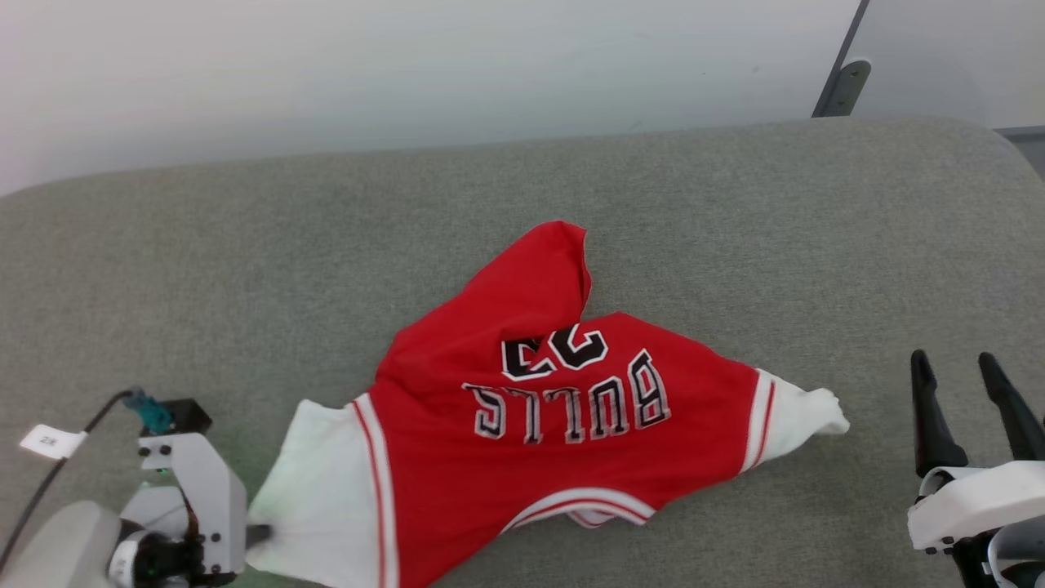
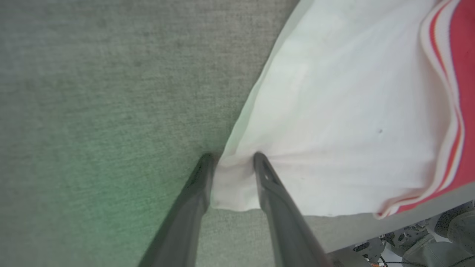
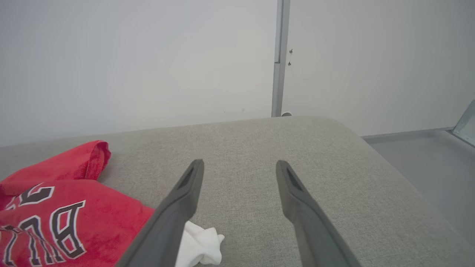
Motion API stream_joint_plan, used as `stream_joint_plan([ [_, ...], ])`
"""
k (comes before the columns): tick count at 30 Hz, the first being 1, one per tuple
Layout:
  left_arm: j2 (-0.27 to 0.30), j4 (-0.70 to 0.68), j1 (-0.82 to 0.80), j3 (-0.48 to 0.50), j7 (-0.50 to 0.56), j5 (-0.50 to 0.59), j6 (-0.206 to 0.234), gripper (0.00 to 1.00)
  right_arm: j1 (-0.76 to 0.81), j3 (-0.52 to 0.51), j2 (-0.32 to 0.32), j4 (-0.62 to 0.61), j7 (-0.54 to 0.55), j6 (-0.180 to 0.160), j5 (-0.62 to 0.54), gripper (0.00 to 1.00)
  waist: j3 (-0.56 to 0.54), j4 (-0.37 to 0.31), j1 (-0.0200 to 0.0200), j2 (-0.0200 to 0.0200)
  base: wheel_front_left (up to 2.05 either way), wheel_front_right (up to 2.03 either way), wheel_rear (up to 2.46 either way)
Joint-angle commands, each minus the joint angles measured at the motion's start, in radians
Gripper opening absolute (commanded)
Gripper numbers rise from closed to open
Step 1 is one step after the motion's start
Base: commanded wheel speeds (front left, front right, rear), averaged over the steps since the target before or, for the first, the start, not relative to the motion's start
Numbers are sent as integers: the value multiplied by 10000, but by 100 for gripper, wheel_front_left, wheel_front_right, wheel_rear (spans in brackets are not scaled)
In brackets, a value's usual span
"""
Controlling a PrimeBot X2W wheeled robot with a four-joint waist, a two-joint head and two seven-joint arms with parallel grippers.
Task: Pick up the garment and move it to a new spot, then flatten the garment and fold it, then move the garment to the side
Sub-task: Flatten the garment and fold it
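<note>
I am going to lift both sleeves, and a loose fold [image 1: 540, 354] runs across the number, so I expect the garment's body [image 1: 568, 446] to then fall open and hang as a sheet.
The garment [image 1: 571, 441], a red jersey with white sleeves and black "BULLS" lettering, lies crumpled on a grey padded surface [image 1: 326, 245], collar toward me. My left gripper [image 2: 232, 157] is at the corner of the near white sleeve [image 2: 334, 111]. Its jaws stand half closed, with the sleeve's edge bunched between the fingertips. In the head view that gripper [image 1: 257, 535] touches the sleeve at the lower left. My right gripper [image 1: 951, 357] hovers open to the right of the other sleeve [image 1: 804, 416], holding nothing. The right wrist view has the jersey [image 3: 55, 218] left of the open right gripper [image 3: 239, 163].
The grey surface ends close to the sleeve on my side [image 2: 371, 222] and drops off at the right [image 3: 389, 174] to a grey floor [image 3: 426, 155]. A pale wall with a metal post [image 1: 841, 82] stands behind. A cable with a tag [image 1: 49, 441] runs by my left wrist.
</note>
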Motion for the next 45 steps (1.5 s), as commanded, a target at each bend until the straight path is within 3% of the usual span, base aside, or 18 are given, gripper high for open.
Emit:
stream_joint_plan([
  [1, -233, 255, 133, -218, -64, 34, -79, 0, -73, 42, -44, 13, 148, -15, 109, 100, 27, 36, 0, 0, 0, 0, 0],
  [10, 81, 475, -515, 84, -1101, 361, -172, 0, -73, 369, -308, 355, 1917, -15, 721, 100, 152, 275, 0, 0, 0, 0, 0],
  [18, -115, 519, -707, 22, -1294, 333, -257, 0, -517, 866, -768, 1154, 4190, -15, 1468, 100, 267, 569, 0, 0, 0, 0, 0],
  [26, -421, 352, -862, -223, -1314, 408, -278, 0, -1203, 1348, -1063, 2547, 5432, -15, 1684, 100, 363, 904, 0, 0, 0, 0, 0],
  [27, -441, 340, -881, -239, -1320, 409, -282, 0, -1260, 1386, -1097, 2806, 5573, -15, 1662, 55, 367, 943, 0, 0, 0, 0, 0],
  [28, -449, 325, -903, -266, -1338, 435, -286, 0, -1333, 1397, -1083, 3025, 5679, -15, 1698, 16, 371, 975, 0, 0, 0, 0, 0],
  [29, -476, 300, -928, -282, -1349, 447, -280, 0, -1404, 1476, -1133, 3239, 5823, -15, 1679, 0, 372, 1011, 0, 0, 0, 0, 0],
  [36, -429, -44, -1240, -229, -1366, 445, -224, 0, -1913, 1341, -1130, 3540, 6208, -15, 2176, 0, 195, 1158, 0, 0, 0, 0, 0],
  [45, -140, -1575, -2637, -173, -644, 541, -37, 0, -3238, 1070, -1126, 1982, 7241, -13, 3751, 0, -519, 1205, 0, 0, 0, 0, 0],
])
